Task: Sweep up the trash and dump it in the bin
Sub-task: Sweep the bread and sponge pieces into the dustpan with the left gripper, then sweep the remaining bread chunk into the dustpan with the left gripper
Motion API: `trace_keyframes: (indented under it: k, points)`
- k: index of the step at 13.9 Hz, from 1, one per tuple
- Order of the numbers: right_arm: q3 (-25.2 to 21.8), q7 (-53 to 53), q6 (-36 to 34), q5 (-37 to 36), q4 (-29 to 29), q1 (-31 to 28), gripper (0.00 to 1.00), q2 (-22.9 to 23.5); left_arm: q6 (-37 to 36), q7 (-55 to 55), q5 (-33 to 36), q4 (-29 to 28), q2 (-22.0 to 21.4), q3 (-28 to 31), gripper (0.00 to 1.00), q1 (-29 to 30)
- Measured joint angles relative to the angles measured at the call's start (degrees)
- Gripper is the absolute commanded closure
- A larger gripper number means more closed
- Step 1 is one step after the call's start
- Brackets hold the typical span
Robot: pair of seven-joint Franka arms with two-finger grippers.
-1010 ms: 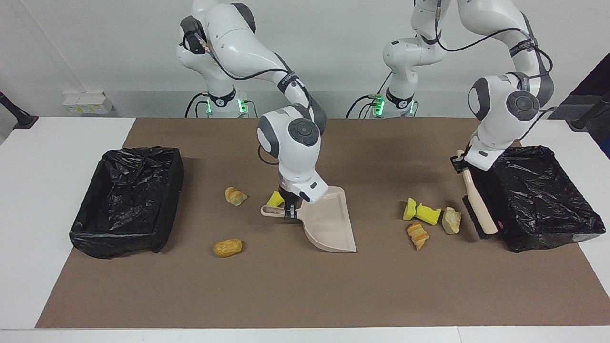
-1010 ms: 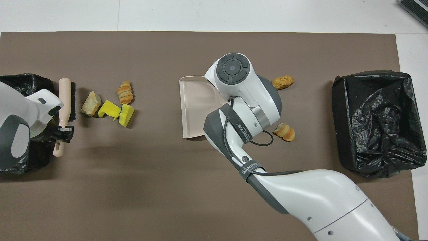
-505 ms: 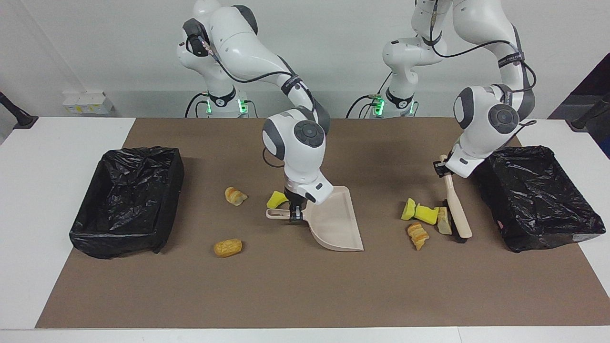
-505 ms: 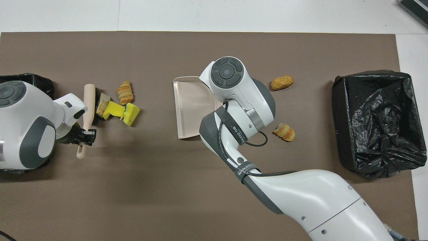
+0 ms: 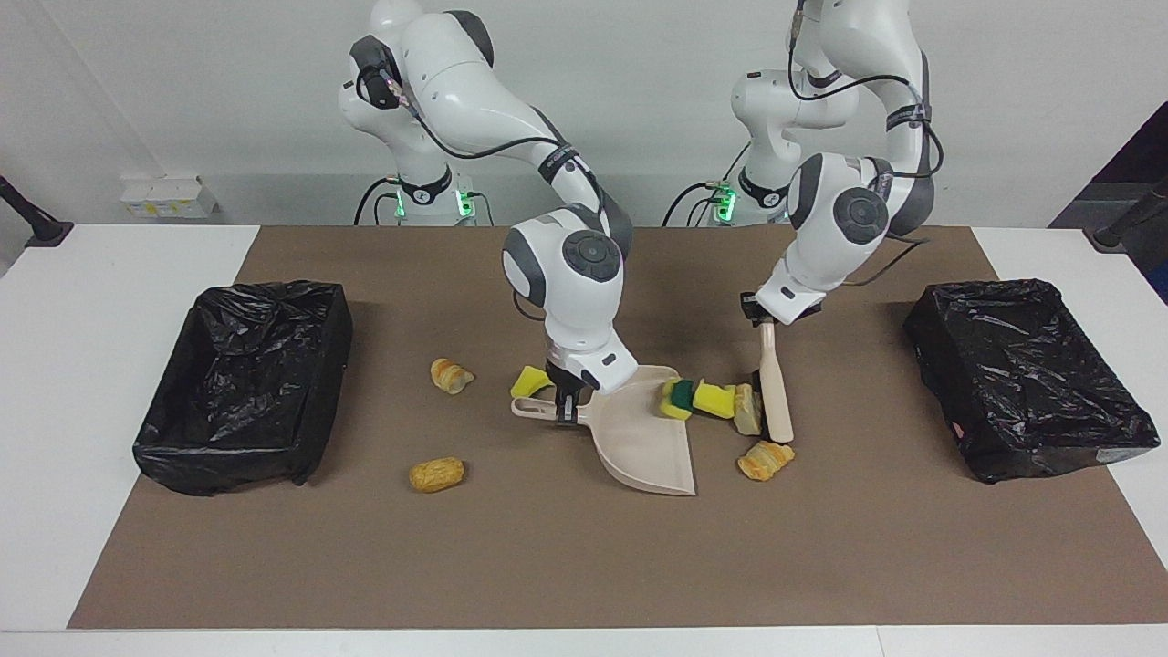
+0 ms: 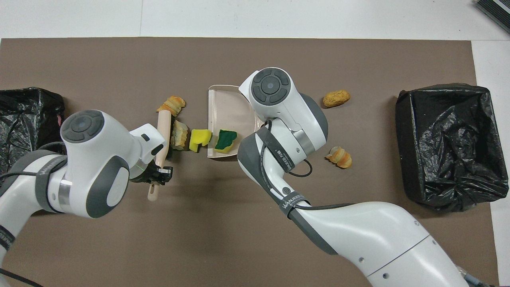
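The croissant point(image 6: 172, 103) is past the brush's tip, so my left gripper should push the bread lump in first, then pull back and bring the bristles behind the croissant point(image 6: 152, 108).
My right gripper point(image 5: 564, 402) is shut on the handle of the beige dustpan point(image 5: 639, 438) point(image 6: 225, 107), which rests on the mat. My left gripper point(image 5: 765, 315) point(image 6: 159, 175) is shut on the brush point(image 5: 776, 392) point(image 6: 162, 127). Its bristles press a bread lump point(image 5: 748, 408) point(image 6: 180, 134) and a yellow sponge point(image 5: 714, 399) point(image 6: 199, 139) against the pan's mouth. A green-topped sponge point(image 5: 677, 399) point(image 6: 225, 140) lies just inside the pan. One croissant point(image 5: 765, 459) point(image 6: 172, 105) sits by the brush tip. Another sponge chunk point(image 5: 529, 380) lies by the pan's handle.
A croissant point(image 5: 451, 375) point(image 6: 339, 156) and a bread roll point(image 5: 436, 474) point(image 6: 336, 98) lie toward the right arm's end. A black-lined bin point(image 5: 228, 456) point(image 6: 402, 119) stands at that end, a second bin point(image 5: 1049, 452) point(image 6: 28, 115) at the left arm's end.
My left arm has swept the brush from beside its bin toward the dustpan, pushing the two sponges and the bread lump along. One sponge has slid into the pan. The croissant slipped past the brush tip.
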Motion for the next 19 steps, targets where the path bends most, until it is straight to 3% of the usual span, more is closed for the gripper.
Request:
trace_keyframes:
  k: [5, 11, 15, 19]
  points:
    - [0.00, 0.03, 0.03, 0.02, 0.02, 0.02, 1.00, 0.00, 3.01, -7.88, -5.33, -0.22, -0.49, -0.13, 1.00, -9.13]
    - [0.00, 0.03, 0.03, 0.02, 0.02, 0.03, 1.00, 0.00, 7.48, -10.97, -8.39, -0.02, -0.72, 1.02, 1.00, -9.28]
    - [0.00, 0.04, 0.12, 0.02, 0.02, 0.03, 1.00, 0.00, -3.34, -0.89, -0.16, 8.03, -1.51, 2.06, 1.00, -0.59]
    - [0.01, 1.16, 1.42, 0.05, 0.01, 0.11, 1.00, 0.12, -2.19, 12.72, 6.75, 10.30, 0.72, 2.53, 1.00, 8.82]
